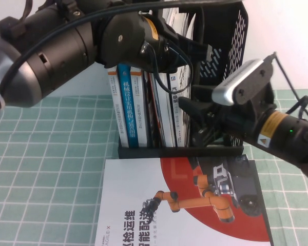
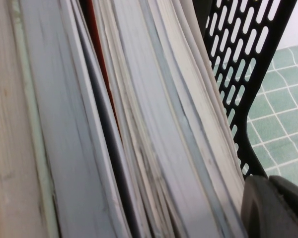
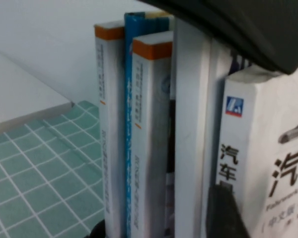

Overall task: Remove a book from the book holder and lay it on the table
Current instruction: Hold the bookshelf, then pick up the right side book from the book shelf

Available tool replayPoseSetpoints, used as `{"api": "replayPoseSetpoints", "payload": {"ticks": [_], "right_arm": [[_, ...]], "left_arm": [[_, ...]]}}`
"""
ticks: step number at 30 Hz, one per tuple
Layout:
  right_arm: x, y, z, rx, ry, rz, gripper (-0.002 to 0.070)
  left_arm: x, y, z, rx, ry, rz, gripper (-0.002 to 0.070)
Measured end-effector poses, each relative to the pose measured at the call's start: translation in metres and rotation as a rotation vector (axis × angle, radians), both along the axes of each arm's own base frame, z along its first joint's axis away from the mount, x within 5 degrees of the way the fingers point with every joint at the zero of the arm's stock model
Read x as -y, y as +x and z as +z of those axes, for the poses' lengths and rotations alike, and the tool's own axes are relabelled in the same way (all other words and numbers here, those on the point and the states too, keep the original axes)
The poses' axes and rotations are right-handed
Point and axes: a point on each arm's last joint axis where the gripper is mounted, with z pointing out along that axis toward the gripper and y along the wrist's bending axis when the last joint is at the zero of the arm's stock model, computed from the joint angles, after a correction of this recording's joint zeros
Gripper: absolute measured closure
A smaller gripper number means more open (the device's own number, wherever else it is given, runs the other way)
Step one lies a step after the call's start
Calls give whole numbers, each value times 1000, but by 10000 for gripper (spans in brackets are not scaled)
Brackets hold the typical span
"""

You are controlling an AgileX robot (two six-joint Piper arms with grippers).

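Observation:
The robot's right gripper should bring its fingers to the seam [image 1: 171, 114] and open a gap first, because the book's spine [image 1: 178, 119] stands tight against the white books beside it.
The book [image 1: 175, 110], white with a black Chinese title and a small blue mark on its spine [image 3: 258, 148], stands upright near the middle of the black book holder [image 1: 231, 41], at the right end of the row of books. My right gripper [image 1: 195, 123] is at the holder's front, level with the book's upper half. It is open [image 3: 263, 213]: one finger lies by the spine, the other over the cover. My left gripper [image 1: 197, 51] reaches in over the tops of the books, pressed beside their page edges and the holder's perforated wall [image 2: 248, 64]. Only a dark part of the left gripper [image 2: 275, 208] shows.
A red-and-white book [image 1: 185, 205] picturing an orange robot arm lies flat on the green gridded table [image 1: 51, 154] just before the holder. A blue-spined book [image 1: 125, 107] and orange-topped white ones stand in the holder's left slots. The left arm hangs over the table's back left.

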Motion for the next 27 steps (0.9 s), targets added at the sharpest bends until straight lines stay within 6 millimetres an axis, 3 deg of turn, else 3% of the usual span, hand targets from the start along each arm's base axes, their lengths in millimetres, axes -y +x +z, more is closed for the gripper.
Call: {"api": "replayPoseSetpoints", "payload": {"ticks": [5,16,27], "right_arm": [[-9,9,-8,-12,24,-11,337],[-10,17,-18,10,63,-55,332],[-38,-1,-15,41,90,-30,331]], "left_arm": [[-2,-2,5,12,-5,3,678],[-9,-4,10,16,-7,82,678],[-11,-4,10,9,17,90,678]]}}
